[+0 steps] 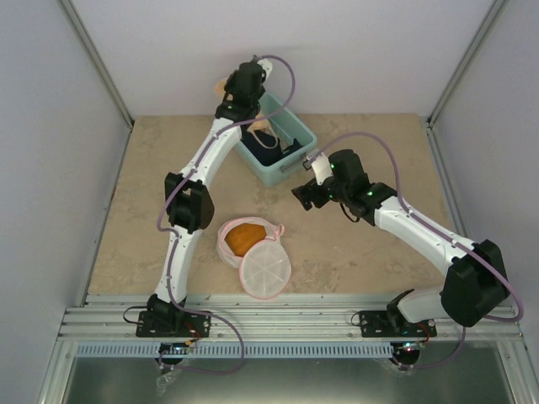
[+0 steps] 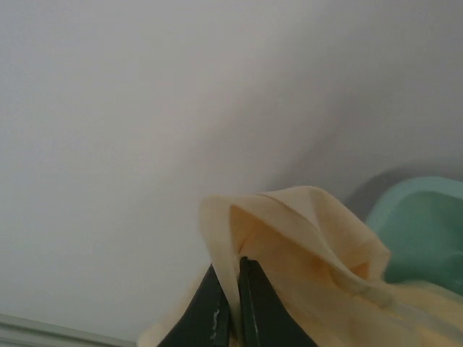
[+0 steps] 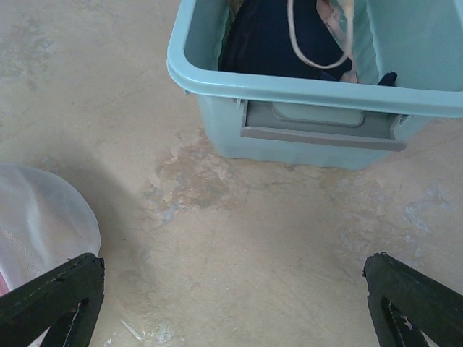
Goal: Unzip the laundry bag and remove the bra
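I keep my left gripper moving the bra's fold toward the bin's handle [image 1: 295,165] until the bra's inside, with the pale cream bra's straps [image 1: 271,136] in the teal bin.
The laundry bag [image 1: 253,251] lies open on the table, its round white mesh lid [image 1: 266,269] with a pink rim flipped toward the near edge. An orange item [image 1: 243,238] sits in its base. My left gripper [image 2: 235,264] is raised at the far side over the teal bin [image 1: 280,145] and is shut on a fold of the pale cream bra [image 2: 311,238], whose straps [image 1: 259,131] hang down into the bin. My right gripper [image 3: 231,289] hovers open above bare table between bin and bag, with nothing between its fingers. The bag's mesh edge [image 3: 43,217] shows at its left.
The teal bin [image 3: 304,87] holds a dark navy garment [image 3: 268,36] and a pale strap [image 3: 318,43]. Its handle faces my right gripper [image 1: 305,195]. White walls and metal posts close in the table on three sides.
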`<move>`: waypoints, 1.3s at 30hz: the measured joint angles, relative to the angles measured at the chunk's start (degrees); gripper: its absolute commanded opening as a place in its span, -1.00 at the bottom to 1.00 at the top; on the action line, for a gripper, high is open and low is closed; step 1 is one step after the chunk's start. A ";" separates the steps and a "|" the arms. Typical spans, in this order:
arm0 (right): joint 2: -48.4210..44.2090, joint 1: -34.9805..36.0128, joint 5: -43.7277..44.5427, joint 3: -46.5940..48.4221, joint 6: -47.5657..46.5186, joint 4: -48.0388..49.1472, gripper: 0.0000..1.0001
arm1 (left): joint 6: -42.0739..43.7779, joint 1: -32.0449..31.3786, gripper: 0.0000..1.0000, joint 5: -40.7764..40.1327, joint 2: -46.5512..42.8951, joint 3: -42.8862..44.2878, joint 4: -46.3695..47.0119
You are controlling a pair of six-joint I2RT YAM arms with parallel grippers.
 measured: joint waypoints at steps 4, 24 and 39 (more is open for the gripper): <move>0.02 -0.07 0.00 0.00 0.09 -0.04 0.95 | -2.19 -2.40 -1.00 -0.39 -0.31 -2.78 -1.09; -3.85 -1.88 0.07 -2.25 0.11 -0.09 0.95 | -22.93 -8.20 -1.00 16.61 -6.97 -15.98 -20.00; -4.72 -2.51 0.07 -2.25 0.11 -0.04 0.95 | -30.42 -9.53 -0.16 28.02 -7.72 -15.96 -25.51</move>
